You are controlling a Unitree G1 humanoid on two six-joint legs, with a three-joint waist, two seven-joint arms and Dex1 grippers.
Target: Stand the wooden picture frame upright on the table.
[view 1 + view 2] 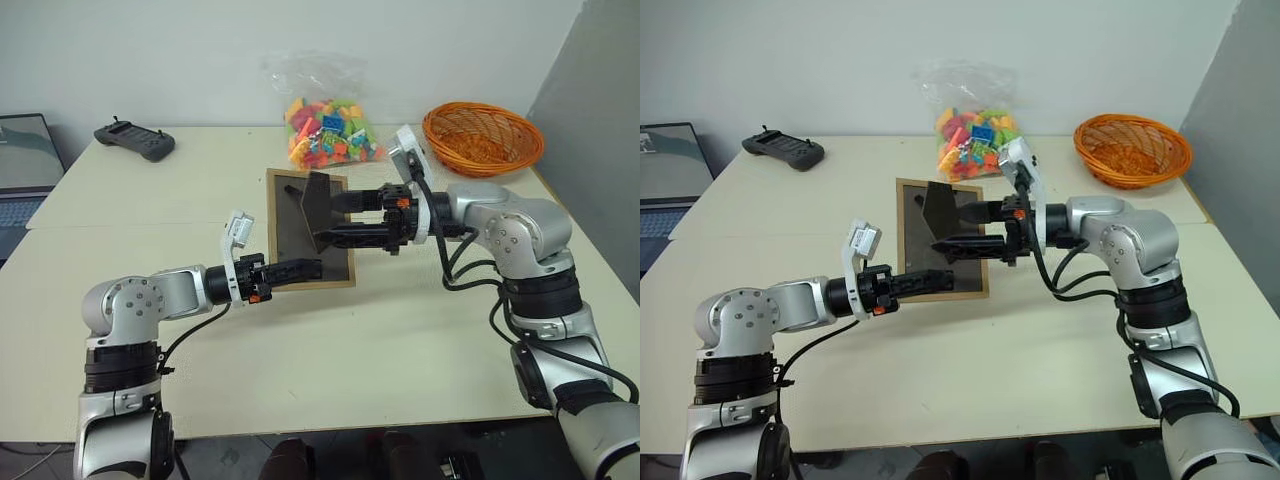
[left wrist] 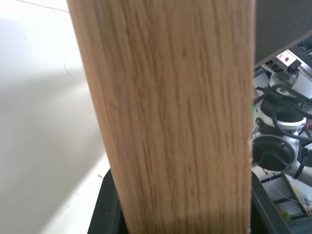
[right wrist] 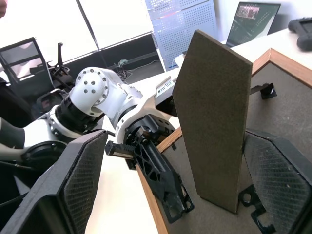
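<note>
The fold-out stand (image 1: 317, 203) already sticks out from the frame's back panel, so next my right gripper leaves the stand and takes the frame's side edge (image 1: 344, 184) to turn the frame upright.
The wooden picture frame (image 1: 296, 232) shows me its dark back panel, over the middle of the table (image 1: 400, 340). My left gripper (image 1: 300, 268) is shut on the frame's near light-wood edge (image 2: 175, 117), seen close up in the left wrist view. The fold-out stand (image 3: 212, 122) sticks out from the back panel. My right gripper (image 1: 325, 220) reaches in from the right and is open, with one of its fingers (image 3: 73, 185) on each side of the stand and a gap showing on one side. The picture on the front is hidden.
At the back of the table lie a clear bag of coloured bricks (image 1: 330, 130), an orange wicker basket (image 1: 483, 138) to the right and a black controller (image 1: 135, 140) to the left. A laptop (image 1: 25, 165) sits off the left edge.
</note>
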